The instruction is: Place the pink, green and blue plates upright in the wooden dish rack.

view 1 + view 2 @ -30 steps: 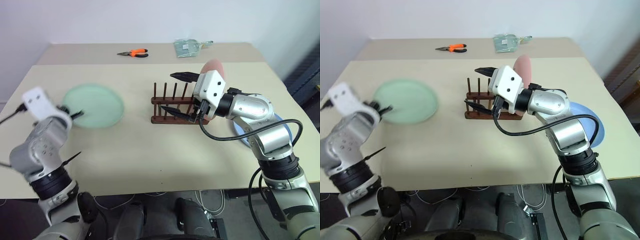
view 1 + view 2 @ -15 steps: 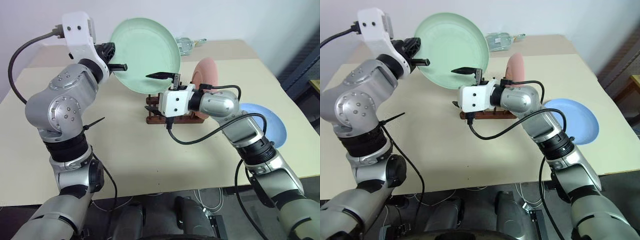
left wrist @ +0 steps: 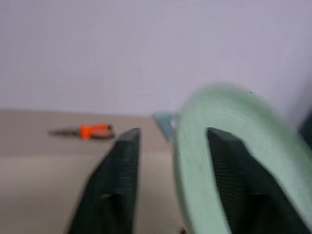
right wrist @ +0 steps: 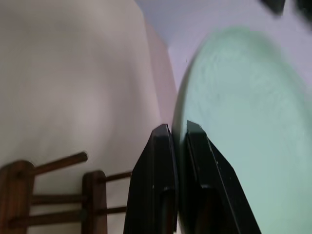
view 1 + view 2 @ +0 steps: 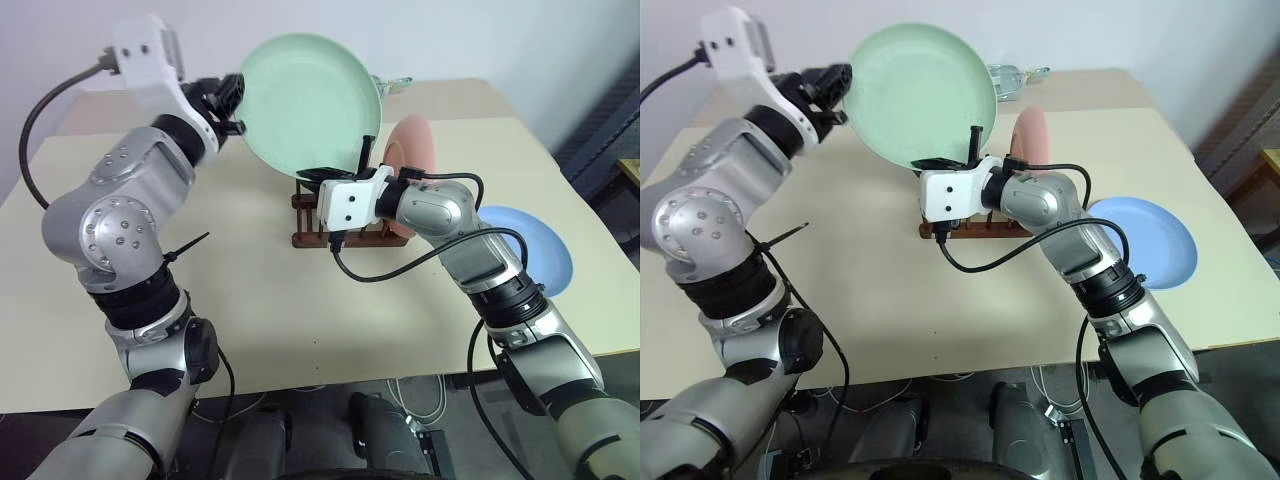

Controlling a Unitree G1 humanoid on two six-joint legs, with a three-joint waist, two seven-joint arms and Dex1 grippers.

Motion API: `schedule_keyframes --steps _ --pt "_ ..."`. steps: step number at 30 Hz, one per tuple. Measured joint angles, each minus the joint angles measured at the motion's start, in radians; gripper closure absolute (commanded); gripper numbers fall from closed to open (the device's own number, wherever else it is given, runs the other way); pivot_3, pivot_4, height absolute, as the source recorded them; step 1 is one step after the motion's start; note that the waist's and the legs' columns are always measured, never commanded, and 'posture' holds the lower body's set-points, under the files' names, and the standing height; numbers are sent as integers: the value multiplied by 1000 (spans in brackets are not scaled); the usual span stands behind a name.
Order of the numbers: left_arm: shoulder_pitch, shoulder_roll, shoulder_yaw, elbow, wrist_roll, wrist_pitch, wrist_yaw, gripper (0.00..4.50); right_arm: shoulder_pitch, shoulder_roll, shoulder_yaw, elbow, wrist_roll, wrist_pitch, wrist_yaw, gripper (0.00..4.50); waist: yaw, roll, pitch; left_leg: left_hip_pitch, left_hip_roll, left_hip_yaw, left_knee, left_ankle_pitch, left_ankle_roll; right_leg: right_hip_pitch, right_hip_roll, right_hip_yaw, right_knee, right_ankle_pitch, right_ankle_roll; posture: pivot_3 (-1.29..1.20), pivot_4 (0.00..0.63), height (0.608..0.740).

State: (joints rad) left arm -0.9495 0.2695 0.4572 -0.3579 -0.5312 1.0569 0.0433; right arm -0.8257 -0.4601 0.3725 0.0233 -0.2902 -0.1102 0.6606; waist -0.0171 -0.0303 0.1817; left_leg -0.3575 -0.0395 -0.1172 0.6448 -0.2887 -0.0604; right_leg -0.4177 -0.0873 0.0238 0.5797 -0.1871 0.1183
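Observation:
The robot's right gripper has the green plate by its lower rim (image 5: 342,161), so it should turn that rim up to the top and put the plate down next to the pink plate.
The green plate (image 5: 310,105) hangs tilted on edge in the air above the wooden dish rack (image 5: 310,228). My right gripper (image 5: 345,168) is shut on its lower rim, and the right wrist view shows both fingers (image 4: 163,146) pinching that edge. My left gripper (image 5: 232,105) is at the plate's left rim, open, its fingers (image 3: 122,161) spread with the rim between them. The pink plate (image 5: 412,150) stands upright at the rack's right end. The blue plate (image 5: 535,250) lies flat on the table at the right.
Orange-handled pliers (image 3: 90,131) and a clear packet (image 5: 1015,75) lie on the far table. The rack's left pegs (image 4: 58,163) stand free below the green plate. Bare tabletop (image 5: 250,300) spreads in front of the rack.
My right gripper has shut on the green plate's lower rim. The left gripper has opened at the left rim. The plate has moved well up and right, to above the rack.

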Motion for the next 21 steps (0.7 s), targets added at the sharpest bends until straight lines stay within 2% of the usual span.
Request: schedule_keyframes --steps 1,4,6,8,11,14,17,21 --pt "-23 28 36 24 9 -43 12 515 2 9 -7 -3 3 4 -5 4500 -3 0 0 1 0 0 -1 0 0 0 0 0 0 0 0 0 150 740" --pt "-2 155 87 75 60 -165 3 515 17 41 -64 -19 78 54 -6 4500 -5 0 0 2 0 0 -2 0 0 0 0 1 0 0 0 0 150 740" --pt "131 251 82 91 105 -249 -70 515 28 99 -153 -82 236 160 -1 4500 -8 1 0 1 0 1 -3 1 -1 -1 0 2 1 0 0 0 150 740" --pt "275 300 45 102 134 -325 -158 515 23 152 -267 -175 433 321 -6 4500 -2 1 0 0 1 0 -3 0 0 -2 0 2 1 0 -1 0 150 740" --pt "459 306 -44 97 151 -408 -283 515 2 206 -417 -303 745 592 -64 4500 15 0 -1 -1 0 -2 -1 -2 3 0 -1 0 0 0 -3 0 150 740" --pt "636 278 -157 22 137 -449 -400 515 30 279 -533 -397 1044 819 -213 4500 13 0 -1 0 0 -2 -1 -3 5 1 -1 0 -1 -1 -6 0 150 740" --pt "787 273 -319 -70 105 -462 -537 515 69 333 -586 -401 1211 965 -403 4500 3 1 0 -2 1 0 -1 -3 5 -2 0 1 0 -1 -7 0 150 740" --pt "859 314 -399 -120 108 -498 -635 515 76 391 -637 -386 1313 1021 -591 4500 -3 7 0 -1 2 2 -3 -3 5 -5 1 1 2 -2 -9 0 150 740"
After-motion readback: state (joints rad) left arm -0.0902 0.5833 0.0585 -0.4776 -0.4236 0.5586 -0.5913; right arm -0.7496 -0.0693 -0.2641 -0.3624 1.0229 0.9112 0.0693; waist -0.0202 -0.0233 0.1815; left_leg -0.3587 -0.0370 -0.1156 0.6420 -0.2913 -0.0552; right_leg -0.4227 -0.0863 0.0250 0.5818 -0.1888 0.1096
